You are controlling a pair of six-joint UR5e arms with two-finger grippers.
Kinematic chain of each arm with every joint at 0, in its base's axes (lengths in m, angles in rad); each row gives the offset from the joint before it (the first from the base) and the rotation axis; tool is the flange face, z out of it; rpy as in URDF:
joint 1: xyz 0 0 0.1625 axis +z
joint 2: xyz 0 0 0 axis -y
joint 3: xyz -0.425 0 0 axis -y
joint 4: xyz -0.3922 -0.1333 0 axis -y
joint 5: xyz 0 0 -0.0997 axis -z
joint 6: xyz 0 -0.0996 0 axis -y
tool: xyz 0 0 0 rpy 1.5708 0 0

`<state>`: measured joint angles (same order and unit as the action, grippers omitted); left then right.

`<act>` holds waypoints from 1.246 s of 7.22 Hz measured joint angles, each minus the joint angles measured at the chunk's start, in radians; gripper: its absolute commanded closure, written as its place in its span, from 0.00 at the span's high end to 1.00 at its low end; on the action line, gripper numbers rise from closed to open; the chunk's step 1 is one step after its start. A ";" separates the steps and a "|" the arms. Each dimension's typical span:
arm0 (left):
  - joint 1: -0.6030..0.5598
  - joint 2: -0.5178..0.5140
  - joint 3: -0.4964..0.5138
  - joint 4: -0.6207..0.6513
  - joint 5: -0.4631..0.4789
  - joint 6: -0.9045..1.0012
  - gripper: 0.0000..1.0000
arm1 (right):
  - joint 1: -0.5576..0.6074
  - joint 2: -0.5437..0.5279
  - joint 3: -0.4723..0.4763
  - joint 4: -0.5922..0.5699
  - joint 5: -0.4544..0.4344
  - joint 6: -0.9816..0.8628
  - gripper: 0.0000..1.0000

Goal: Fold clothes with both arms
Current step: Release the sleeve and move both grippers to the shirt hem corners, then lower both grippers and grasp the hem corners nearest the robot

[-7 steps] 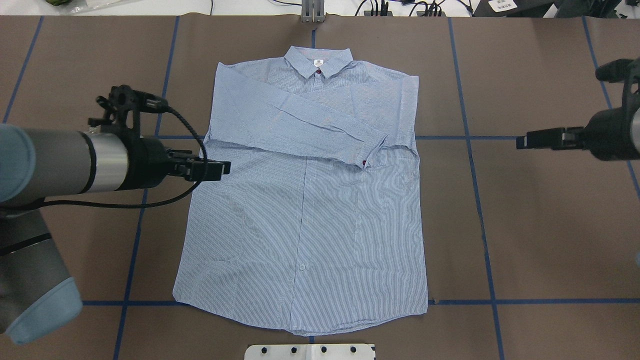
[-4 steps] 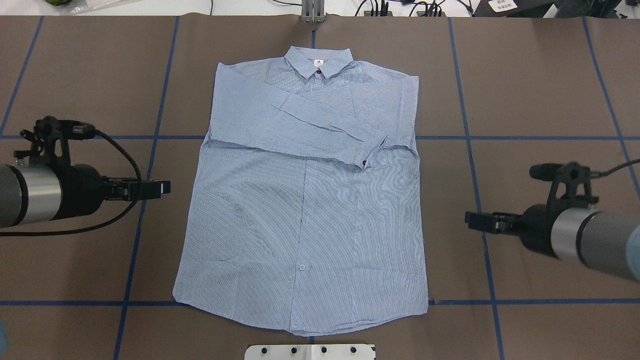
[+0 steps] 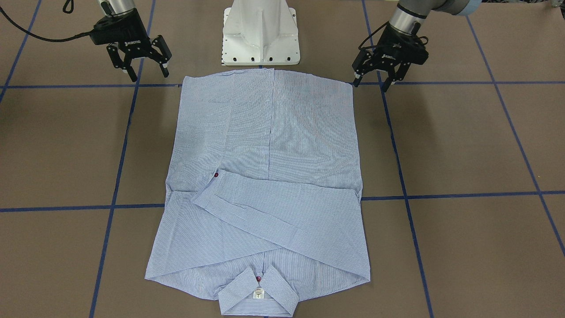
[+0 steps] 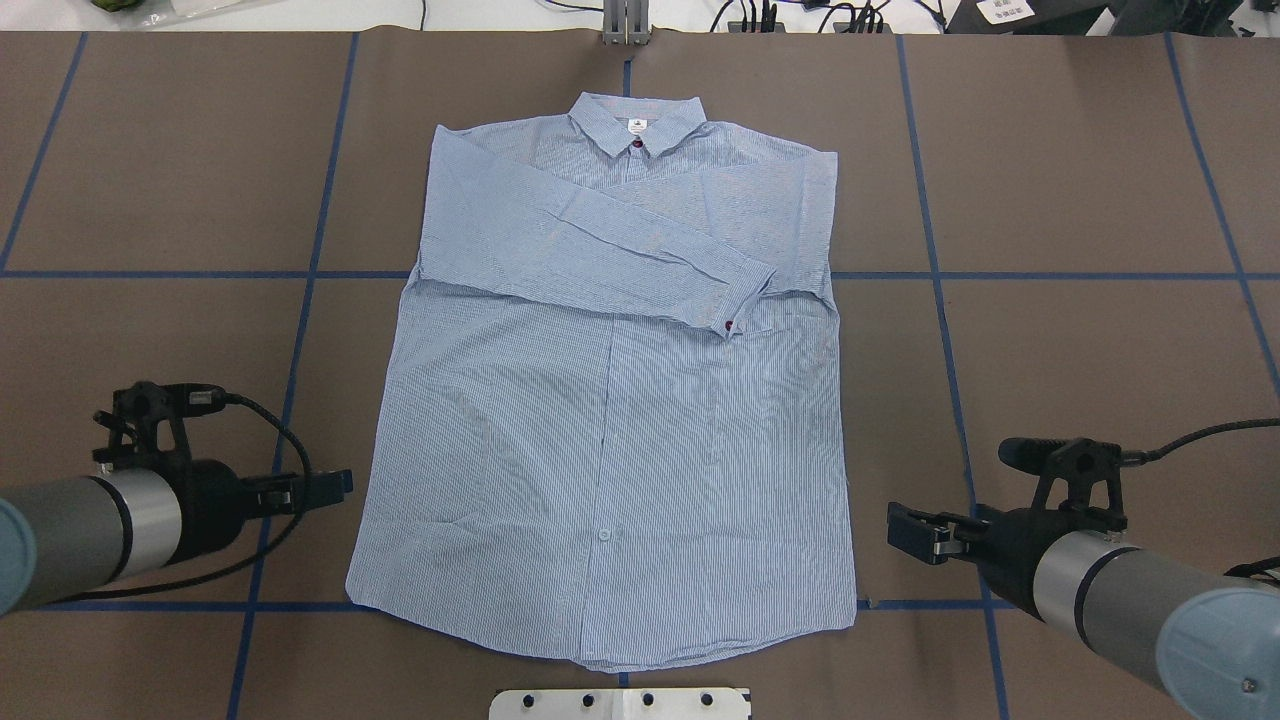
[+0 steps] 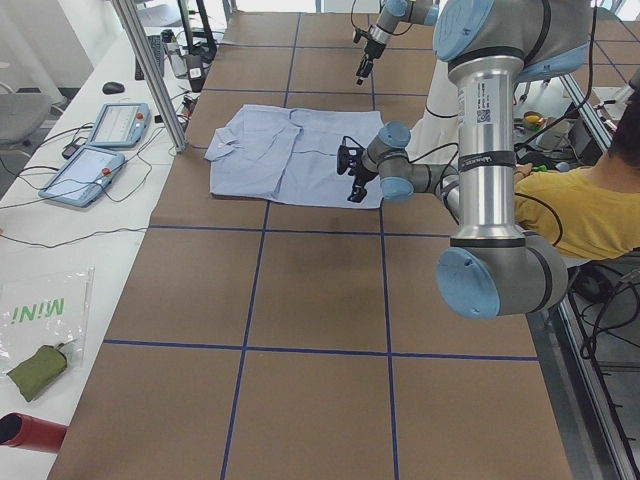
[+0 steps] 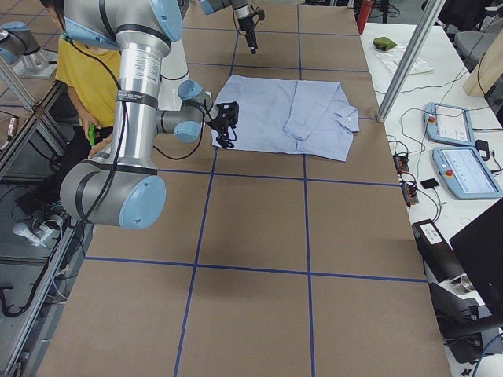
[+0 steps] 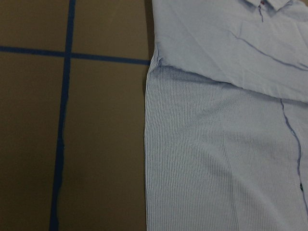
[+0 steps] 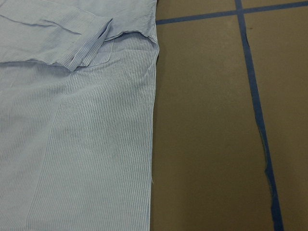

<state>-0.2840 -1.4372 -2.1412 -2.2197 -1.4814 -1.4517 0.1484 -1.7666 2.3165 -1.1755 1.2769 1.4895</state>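
The thin shirt has soft creases (image 3: pixel 227 130) running through it, so I expect the middle of its hem (image 3: pixel 273 71) to sag between the robot's grippers when the robot lifts both corners.
The light blue striped shirt (image 4: pixel 610 400) lies flat on the brown table, buttoned side up. Its collar (image 4: pixel 637 122) is at the far end and both sleeves are folded across the chest. My left gripper (image 4: pixel 340 483) hovers just off the shirt's left side near the hem. In the front-facing view it (image 3: pixel 370 84) is open and empty. My right gripper (image 4: pixel 900 533) hovers just off the right side near the hem. It (image 3: pixel 150 76) is also open and empty. The wrist views show only the shirt's edges (image 7: pixel 216 144) (image 8: pixel 72 144) and bare table.
The white pedestal (image 3: pixel 261 31) stands just behind the shirt's hem. Blue tape lines (image 4: pixel 300 300) cross the brown table cover. A metal post (image 4: pixel 626 20) stands at the far edge. A person in yellow (image 5: pixel 590 210) sits behind the robot. Control pendants (image 5: pixel 100 140) lie on a side table.
Both arms have swung back toward the robot. The left gripper left the shirt's left edge at sleeve height. Both grippers now flank the shirt near its hem.
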 measured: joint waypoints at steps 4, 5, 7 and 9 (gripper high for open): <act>0.138 -0.040 0.074 0.008 0.084 -0.113 0.53 | 0.022 0.207 0.015 -0.302 0.066 -0.006 1.00; 0.143 -0.051 0.091 0.009 0.084 -0.112 0.53 | 0.023 0.213 0.012 -0.309 0.065 -0.006 1.00; 0.148 -0.055 0.099 0.011 0.083 -0.107 0.53 | 0.023 0.217 0.008 -0.312 0.058 -0.001 1.00; 0.151 -0.054 0.099 0.017 0.082 -0.104 0.52 | 0.022 0.217 0.002 -0.312 0.048 0.005 1.00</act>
<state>-0.1334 -1.4907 -2.0426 -2.2025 -1.3990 -1.5560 0.1704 -1.5494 2.3189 -1.4879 1.3252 1.4940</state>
